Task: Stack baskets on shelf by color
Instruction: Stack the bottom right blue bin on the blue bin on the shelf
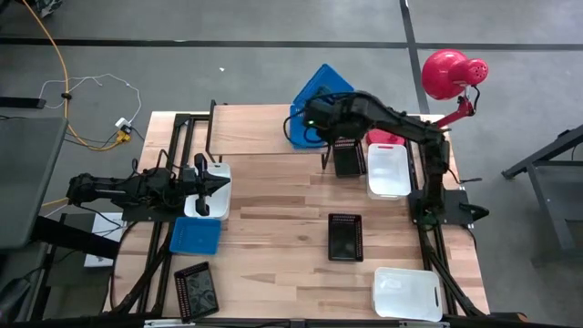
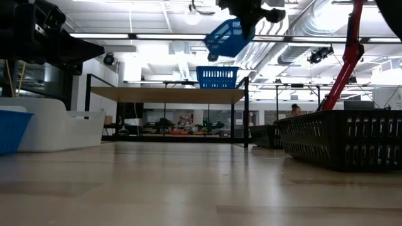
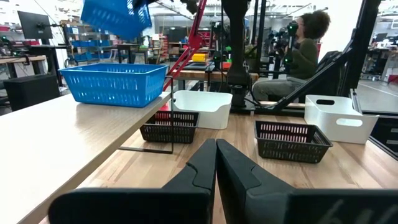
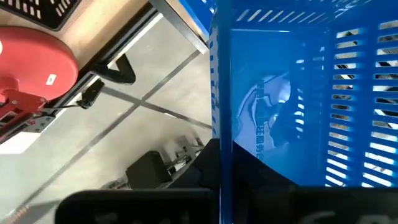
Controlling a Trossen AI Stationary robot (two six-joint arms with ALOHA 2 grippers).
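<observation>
My right gripper should pull back the held blue basket (image 2: 226, 39), straighten it and lower it in, because it hangs tilted and off-center from the shelf's blue basket (image 2: 217, 76).
My right gripper (image 1: 316, 111) reaches over the shelf (image 1: 255, 128) at the table's far side and is shut on a blue basket (image 1: 323, 85), tilted in the air. In the low view this basket (image 2: 225, 37) hangs above a second blue basket (image 2: 218, 76) that stands on its base on the shelf top (image 2: 166, 94). My left gripper (image 3: 216, 163) is shut and empty above a white basket (image 1: 217, 187) at the table's left. Three black baskets (image 1: 348, 157) (image 1: 344, 237) and three white ones (image 1: 389, 170) (image 1: 407, 293) rest on the tabletop. My right gripper holds the blue basket by one side wall (image 4: 216, 118), which runs edge-on between the fingers, the inside of the basket to one side. The fingertips are on either side of the wall. The basket is lifted clear and tilted above the one on the shelf.
A red lamp base (image 1: 384, 137) stands beside the far white basket, its head (image 1: 451, 71) beyond the table's far right corner. A blue basket (image 1: 194, 235) and a black one (image 1: 196, 290) lie near the left edge. A person (image 3: 305, 46) sits beyond the table.
</observation>
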